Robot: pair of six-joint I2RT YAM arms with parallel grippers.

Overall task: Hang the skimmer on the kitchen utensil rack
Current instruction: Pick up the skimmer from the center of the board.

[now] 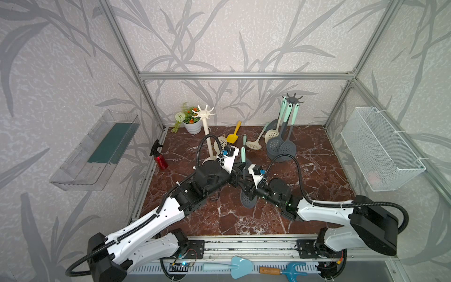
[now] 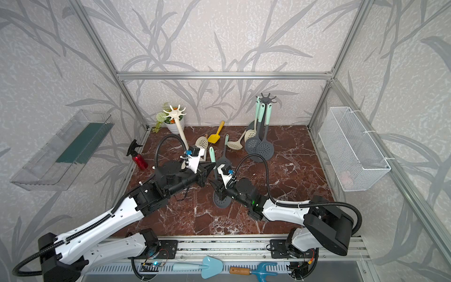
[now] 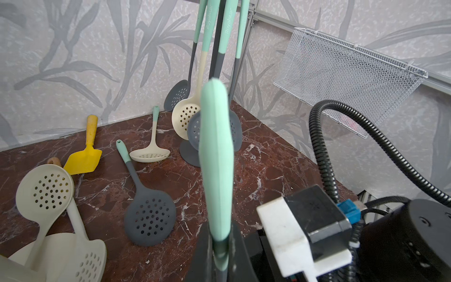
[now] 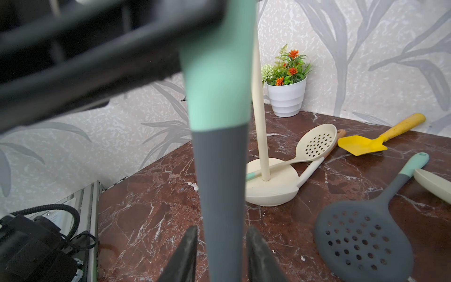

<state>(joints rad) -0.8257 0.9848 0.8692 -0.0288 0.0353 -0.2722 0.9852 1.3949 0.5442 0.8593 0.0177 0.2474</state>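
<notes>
The skimmer's handle is in my left gripper, far from the dark grey utensil rack [image 1: 293, 98]. Next, my right gripper grabs the skimmer's grey shaft [image 4: 220, 197] and brings the skimmer there.
The skimmer [image 1: 243, 154], dark grey with a mint-green handle, stands upright at the middle of the table, its perforated head [image 2: 221, 200] low. My left gripper [image 3: 220, 241] is shut on the handle, above where the green meets the grey. My right gripper [image 4: 221, 229] is open, its fingers either side of the grey shaft [image 4: 219, 183] with thin gaps. A dark grey utensil rack [image 1: 294, 97] at the back right carries several hanging skimmers. A cream rack [image 1: 203, 113] at the back left has bare hooks.
Loose on the table lie a grey skimmer [image 3: 148, 217], cream skimmers [image 3: 45, 193], a cream ladle [image 3: 149, 154] and a yellow shovel [image 3: 84, 156]. A plant pot [image 1: 192, 125] and a red spray bottle [image 1: 161, 160] stand at the left. A wire basket [image 1: 380, 149] hangs on the right wall.
</notes>
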